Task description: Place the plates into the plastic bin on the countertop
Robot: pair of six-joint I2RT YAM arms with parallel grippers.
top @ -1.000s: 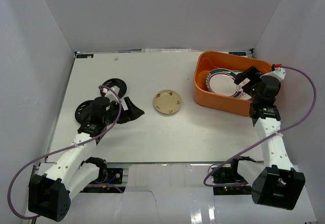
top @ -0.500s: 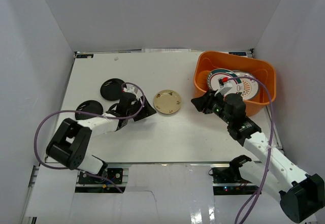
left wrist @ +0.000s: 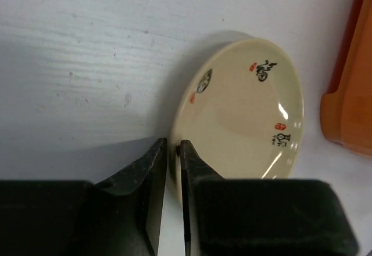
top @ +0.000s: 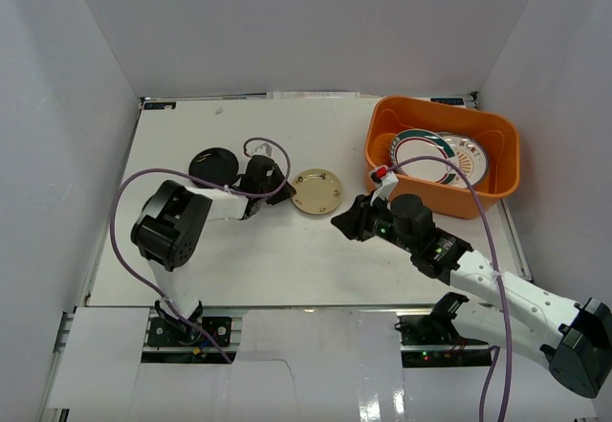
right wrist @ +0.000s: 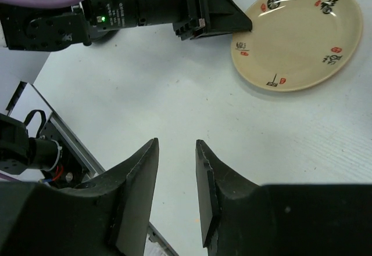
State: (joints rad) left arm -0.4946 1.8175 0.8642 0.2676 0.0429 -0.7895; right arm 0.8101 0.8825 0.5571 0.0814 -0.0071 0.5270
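The cream plate is held by its rim in my left gripper (top: 295, 192), and the orange bin is on my right side, so my right gripper should grip the opposite rim (top: 338, 199) and put the plate inside the bin.
A cream plate (top: 316, 192) (left wrist: 244, 111) (right wrist: 299, 35) with small red and black marks lies on the white countertop (top: 287, 259). My left gripper (top: 283, 190) (left wrist: 173, 145) is at the plate's left edge, with its jaws shut on the rim. My right gripper (top: 337, 223) (right wrist: 176, 145) hangs just right of the plate, open with only bare countertop between its fingers. The orange plastic bin (top: 449, 197) at the back right holds a white plate with a green-red rim (top: 416, 144) and one with an orange-brown pattern (top: 469, 154). A small black plate (top: 212, 166) lies behind the left arm.
White walls close in the countertop on the left, back and right. The bin's orange corner (left wrist: 349, 105) shows just beyond the cream plate in the left wrist view. The left arm's body (right wrist: 116, 12) and its purple cable lie across the left half of the countertop.
My left gripper swung right from the black plates to the cream plate and closed on its rim. My right arm left the bin, moved left and down, and its jaws narrowed.
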